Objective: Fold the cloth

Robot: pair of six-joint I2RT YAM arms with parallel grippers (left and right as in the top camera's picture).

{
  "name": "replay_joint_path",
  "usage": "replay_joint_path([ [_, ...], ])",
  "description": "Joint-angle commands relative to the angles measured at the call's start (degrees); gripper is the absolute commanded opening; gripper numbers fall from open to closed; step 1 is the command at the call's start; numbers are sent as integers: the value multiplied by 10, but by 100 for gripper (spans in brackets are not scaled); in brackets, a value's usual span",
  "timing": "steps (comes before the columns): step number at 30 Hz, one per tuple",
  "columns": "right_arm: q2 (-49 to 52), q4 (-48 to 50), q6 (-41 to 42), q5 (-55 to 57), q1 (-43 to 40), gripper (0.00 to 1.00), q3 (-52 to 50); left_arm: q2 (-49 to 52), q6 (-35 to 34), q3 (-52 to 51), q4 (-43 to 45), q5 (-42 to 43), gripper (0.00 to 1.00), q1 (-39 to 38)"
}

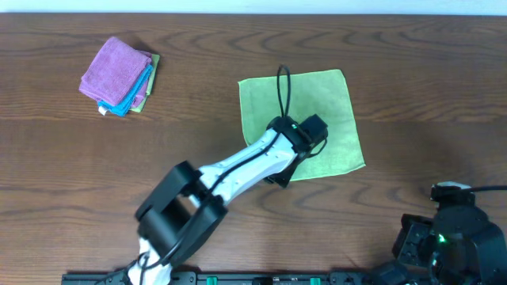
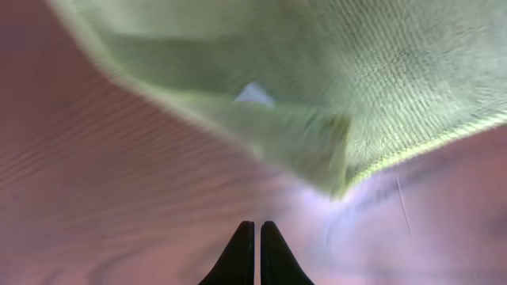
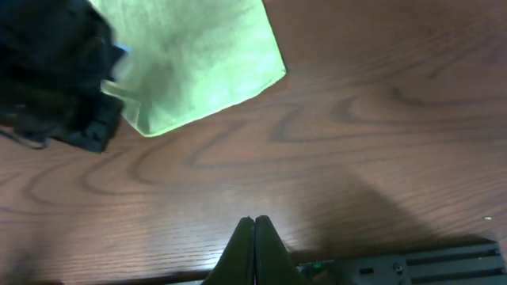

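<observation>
My left gripper is to spread the cloth's flap flat and square the cloth before folding it, because the cloth's near corner is folded over its white tag.
The lime-green cloth lies spread on the wooden table, right of centre, with its near-left corner folded up. My left gripper is shut and empty, just off the cloth's near-left corner, with the arm lying across that side. In the left wrist view the shut fingers hover over bare table, and the cloth with its small white tag lies just ahead. My right gripper is shut and empty over the table's front edge, well clear of the cloth.
A stack of folded cloths, purple on top with blue beneath, sits at the far left of the table. The right arm's base stands at the front right corner. A black rail runs along the front edge.
</observation>
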Motion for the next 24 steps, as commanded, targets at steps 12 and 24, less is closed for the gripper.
replay_joint_path([
  [12,-1,2,6,4,5,2,2,-30,-34,-1,159,3,6,-3],
  [24,-1,0,6,4,5,2,2,70,-35,-1,104,-5,6,-3],
])
